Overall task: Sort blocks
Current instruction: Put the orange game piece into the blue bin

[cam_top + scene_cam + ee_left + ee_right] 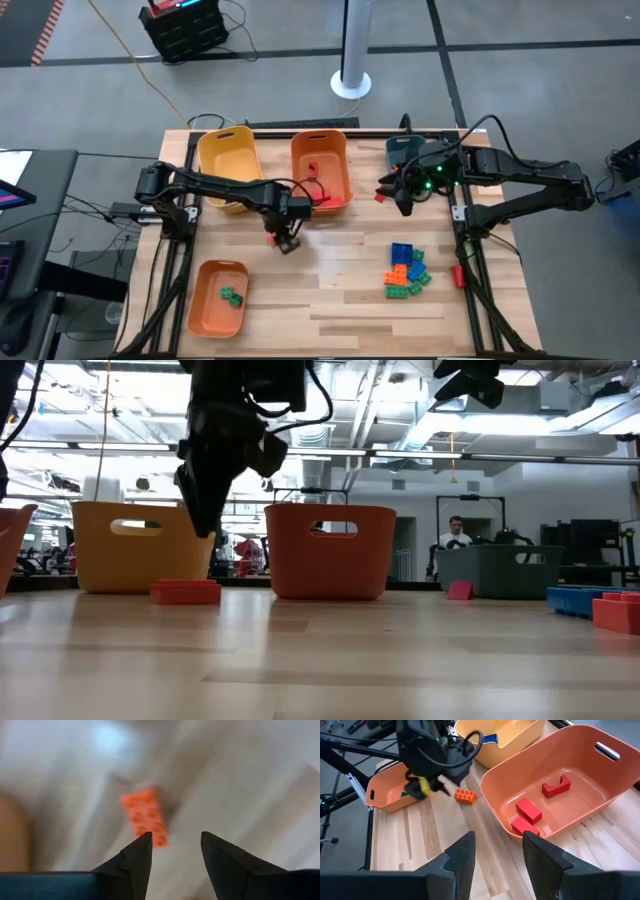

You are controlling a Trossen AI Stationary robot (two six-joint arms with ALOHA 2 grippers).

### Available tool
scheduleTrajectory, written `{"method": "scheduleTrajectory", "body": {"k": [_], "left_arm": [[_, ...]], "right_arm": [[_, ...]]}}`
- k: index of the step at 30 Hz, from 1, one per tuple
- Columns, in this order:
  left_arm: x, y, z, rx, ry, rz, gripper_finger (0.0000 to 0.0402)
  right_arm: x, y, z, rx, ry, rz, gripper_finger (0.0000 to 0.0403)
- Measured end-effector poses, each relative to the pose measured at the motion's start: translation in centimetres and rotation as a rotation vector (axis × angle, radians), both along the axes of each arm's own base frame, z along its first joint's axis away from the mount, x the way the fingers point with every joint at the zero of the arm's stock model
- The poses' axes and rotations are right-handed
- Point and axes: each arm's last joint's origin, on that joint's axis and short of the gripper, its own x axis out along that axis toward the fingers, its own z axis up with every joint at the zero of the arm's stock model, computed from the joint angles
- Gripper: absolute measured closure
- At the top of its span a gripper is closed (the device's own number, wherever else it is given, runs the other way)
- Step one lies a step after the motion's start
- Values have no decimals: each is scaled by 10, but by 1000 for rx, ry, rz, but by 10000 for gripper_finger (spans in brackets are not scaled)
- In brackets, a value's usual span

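Observation:
My left gripper should line up before it closes on the orange brick's long sides [159, 816], because the orange brick [144, 816] lies slanted and off-center to my left gripper's fingers.
An orange brick [145, 817] lies flat on the wooden table [330, 310], studs up, just in front of the yellow bin's right side; the right wrist view shows the orange brick [465, 796] too. My left gripper [287, 240] hangs over it, pointing down, open and clear of it, with nothing between its fingers [135, 857]. In the low view the left gripper [205, 520] stands well above the brick [186, 592]. My right gripper [397, 195] waits open, high up by the teal bin [405, 150]. A pile of blue, green and orange blocks [405, 270] lies at the near right.
The orange bin holds red bricks [527, 812]. A yellow bin [230, 165] stands to its left. A small orange bin [218, 298] at the near left holds green bricks [232, 296]. A red brick [460, 590] lies by the teal bin. Bare wood shows in the middle.

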Motion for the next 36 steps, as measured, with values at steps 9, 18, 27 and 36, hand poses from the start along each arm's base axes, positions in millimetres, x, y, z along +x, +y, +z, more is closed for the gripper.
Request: {"method": "scheduleTrajectory", "body": {"k": [9, 18, 27, 36], "left_arm": [[0, 0, -3, 58, -7, 99, 188], [-6, -9, -21, 17, 14, 54, 146], [-14, -17, -41, 75, 23, 8, 146], [-18, -17, -54, 68, 13, 46, 146]], "right_arm": [[0, 1, 0, 3, 1, 27, 226], [0, 5, 0, 5, 1, 51, 226], [0, 6, 0, 8, 1, 56, 226], [0, 6, 0, 17, 0, 50, 226]]}}
